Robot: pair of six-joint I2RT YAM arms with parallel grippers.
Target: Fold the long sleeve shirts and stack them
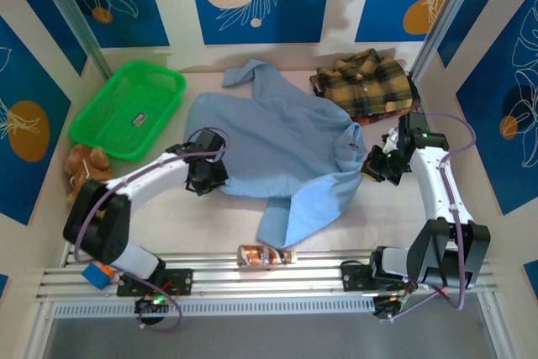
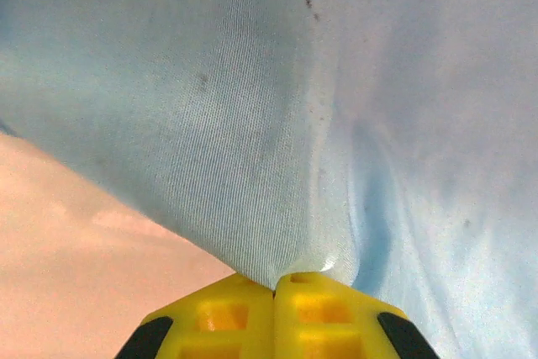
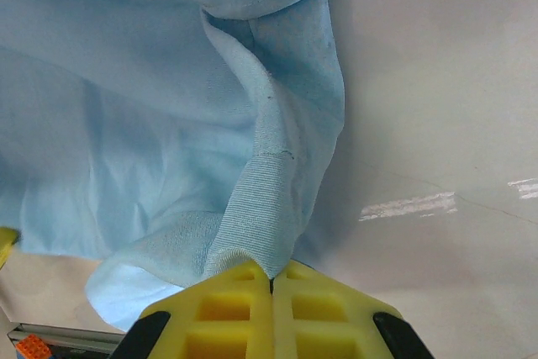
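My left gripper keeps pulling the shirt's corner toward the clear front table [image 1: 181,218] until the shirt lies spread, while my right gripper clamps the light blue shirt's opposite edge [image 1: 358,164].
The light blue shirt [image 1: 277,140] lies spread over the middle of the table, one sleeve trailing toward the front edge. My left gripper [image 1: 208,176] is shut on its left edge; in the left wrist view the yellow jaws [image 2: 274,285] pinch a fold of blue cloth [image 2: 277,149]. At the shirt's right edge my right gripper [image 1: 376,166] is shut too, its jaws [image 3: 271,279] clamping a ridge of the blue fabric [image 3: 269,199]. The yellow-and-brown plaid shirt [image 1: 363,83] lies folded at the back right.
A green plastic basket [image 1: 129,108] stands at the back left. A brown soft toy [image 1: 84,163] sits by the left wall. A small brown object [image 1: 266,256] lies at the front edge, on the rail between the arm bases.
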